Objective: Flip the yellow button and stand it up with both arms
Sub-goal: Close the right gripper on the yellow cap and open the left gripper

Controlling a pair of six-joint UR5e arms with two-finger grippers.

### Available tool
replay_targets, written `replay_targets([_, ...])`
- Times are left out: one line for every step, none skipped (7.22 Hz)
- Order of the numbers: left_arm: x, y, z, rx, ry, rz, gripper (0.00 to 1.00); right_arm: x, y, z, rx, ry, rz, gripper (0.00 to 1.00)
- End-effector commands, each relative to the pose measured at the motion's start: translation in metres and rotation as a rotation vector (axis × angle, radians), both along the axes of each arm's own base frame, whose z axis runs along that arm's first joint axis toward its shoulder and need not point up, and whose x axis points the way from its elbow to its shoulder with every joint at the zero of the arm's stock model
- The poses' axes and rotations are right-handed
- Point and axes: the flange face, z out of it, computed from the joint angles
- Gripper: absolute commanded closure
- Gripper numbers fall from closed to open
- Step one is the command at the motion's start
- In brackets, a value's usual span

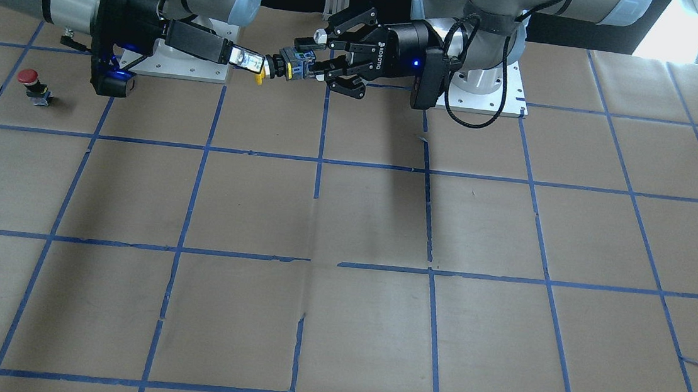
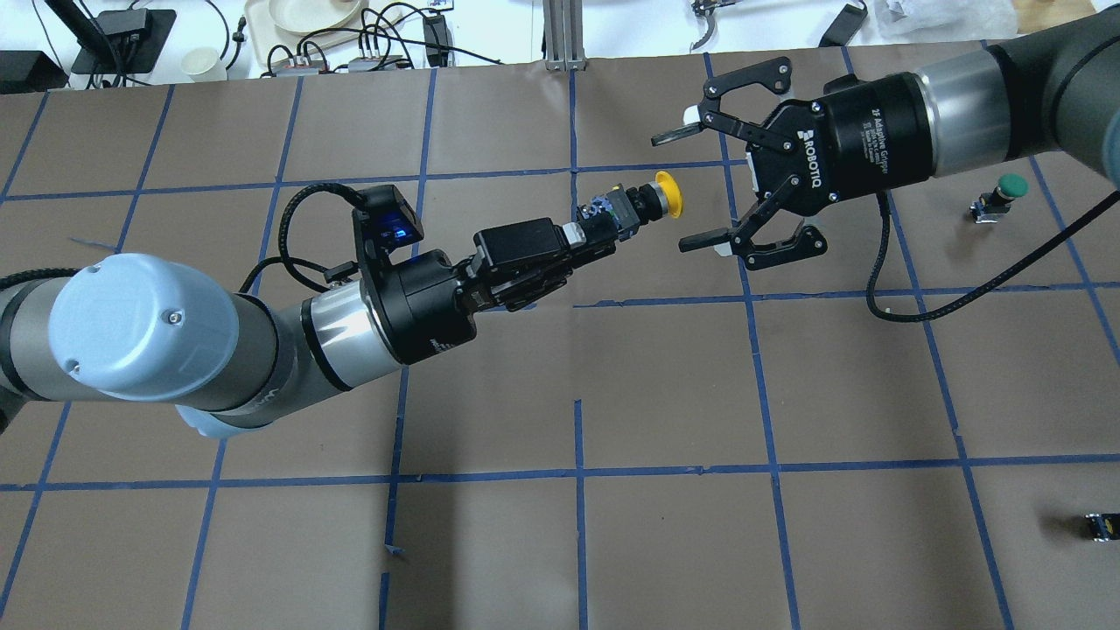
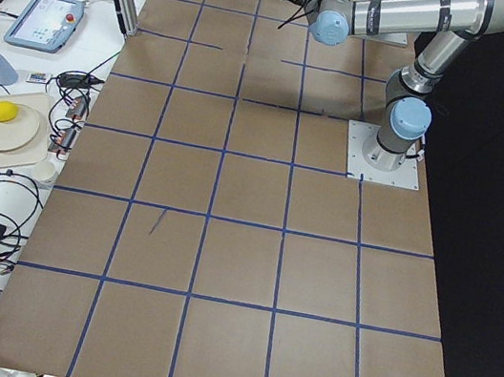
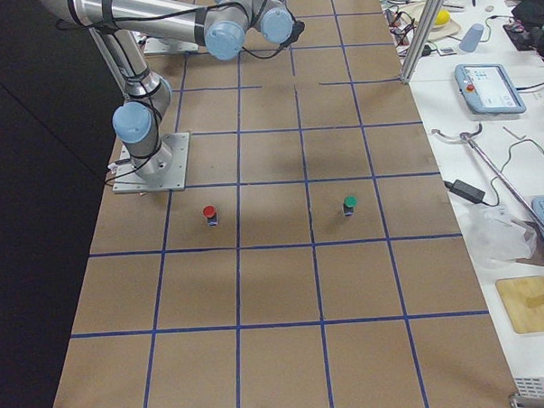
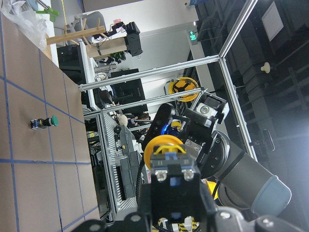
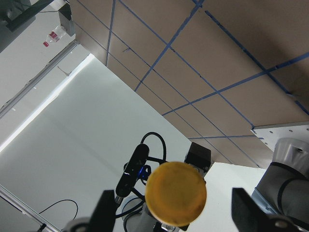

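The square base that the button must stand on is in my left gripper, so my right gripper should take hold of the yellow cap before my left gripper opens and moves away.
My left gripper [image 2: 599, 229] is shut on the square base of the yellow button [image 2: 643, 201] and holds it level in the air above the table. Its yellow cap points at my right gripper [image 2: 672, 193]. The right gripper is wide open, and the cap sits at the mouth between its fingertips [image 2: 661, 138] without touching them. The right wrist view shows the cap [image 6: 176, 193] face-on between the spread fingers. The left wrist view shows the base [image 5: 171, 169] close up. In the front view the button [image 1: 284, 66] hangs between the two arms.
A green-capped button [image 2: 1006, 188] stands on the table in front of the right arm. A red-capped button [image 1: 29, 83] stands near the right arm's base. A tiny dark switch block [image 2: 1098, 525] lies at the right edge. Brown paper with a blue tape grid [image 2: 577, 472] covers the table.
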Motion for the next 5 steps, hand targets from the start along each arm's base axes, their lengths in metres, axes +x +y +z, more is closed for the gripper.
replay_targets([0.0,0.0009,0.0021,-0.005,0.001,-0.001,0.86,0.0007,0.0028,0.0009,0.009,-0.001,-0.001,0.63])
replay_targets([-0.0001,0.0005,-0.0003,0.0,-0.001,-0.002,0.86,0.0007,0.0028,0.0008,0.009,0.0,0.0,0.71])
replay_targets([0.0,0.0011,0.0021,-0.005,0.0,-0.002,0.86,0.0006,0.0024,0.0002,0.012,0.0,-0.001,0.73])
replay_targets([0.0,0.0014,0.0027,-0.008,0.0,-0.002,0.86,0.0007,0.0028,0.0008,0.012,0.0,-0.001,0.73])
replay_targets([0.0,0.0014,0.0027,-0.007,0.0,-0.002,0.64,0.0005,0.0019,0.0017,0.012,-0.001,-0.003,0.73])
